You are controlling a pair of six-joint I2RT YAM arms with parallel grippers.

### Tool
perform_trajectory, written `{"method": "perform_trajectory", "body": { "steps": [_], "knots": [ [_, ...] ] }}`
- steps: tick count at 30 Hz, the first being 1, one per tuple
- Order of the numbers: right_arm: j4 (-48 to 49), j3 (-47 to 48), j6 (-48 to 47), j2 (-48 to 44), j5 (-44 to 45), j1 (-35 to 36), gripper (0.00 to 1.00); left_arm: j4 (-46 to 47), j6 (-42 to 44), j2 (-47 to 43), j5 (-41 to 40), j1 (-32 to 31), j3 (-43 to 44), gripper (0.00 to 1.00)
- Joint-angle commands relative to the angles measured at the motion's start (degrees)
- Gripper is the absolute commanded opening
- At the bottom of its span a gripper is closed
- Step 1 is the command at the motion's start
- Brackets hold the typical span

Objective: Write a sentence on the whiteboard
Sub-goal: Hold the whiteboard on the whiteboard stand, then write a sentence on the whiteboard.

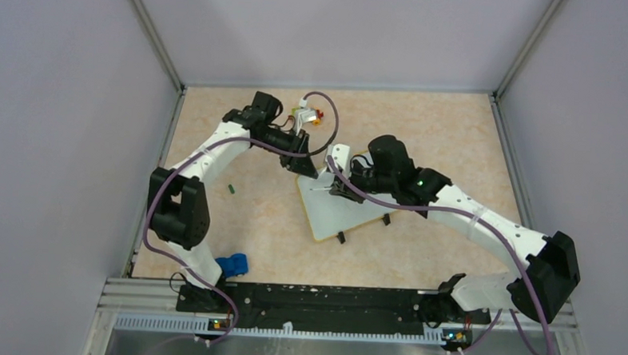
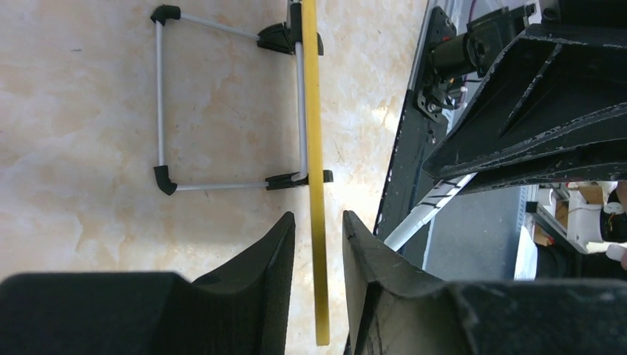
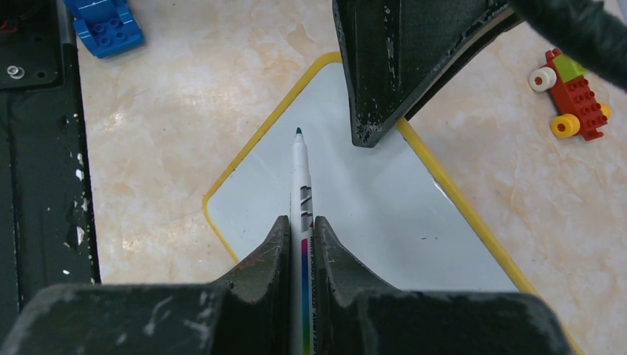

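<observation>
Next, I clamp the board's edge point(image 2: 320, 277) with my left gripper before my right gripper writes, because the whiteboard's yellow rim point(image 2: 319, 248) stands loose in my left gripper's open fingers.
The whiteboard point(image 1: 349, 209), white with a yellow rim and black feet, lies tilted on the table's middle. Its face point(image 3: 370, 200) is blank in the right wrist view; no green sentence shows. My right gripper point(image 3: 299, 220) is shut on a white marker point(image 3: 299, 170), whose green tip points over the board near its corner. It also shows in the top view point(image 1: 336, 190). My left gripper point(image 1: 305, 167) is at the board's far corner. In the left wrist view its fingers point(image 2: 318, 216) stand apart on either side of the yellow rim point(image 2: 316, 148), with a gap on each side.
A blue toy block point(image 1: 233, 264) lies near the left arm's base. A red and yellow toy car point(image 1: 313, 113) sits at the back. A small green cap point(image 1: 232, 188) lies left of the board. The board's wire stand point(image 2: 159, 96) shows under it. Grey walls surround the table.
</observation>
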Motion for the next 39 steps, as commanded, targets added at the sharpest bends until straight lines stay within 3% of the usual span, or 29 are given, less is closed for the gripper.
{"method": "perform_trajectory", "body": {
  "steps": [1,11,30,39],
  "knots": [
    [4.1,0.6,1.8,-0.8,1.3,0.6,0.0,-1.0,0.9,-2.9,3.1,2.5,0.9,0.36],
    [4.4,3.3,4.7,1.3,0.3,0.6,0.0,1.3,-0.5,-3.2,4.9,2.9,-1.3,0.29],
    [6.6,4.4,7.0,3.4,1.4,1.4,0.0,2.0,-1.3,-2.6,5.0,2.9,-1.4,0.0],
    [7.7,4.9,7.1,4.2,2.2,2.0,0.0,2.3,-1.7,-2.4,4.7,3.0,-1.5,0.0]
  ]
}}
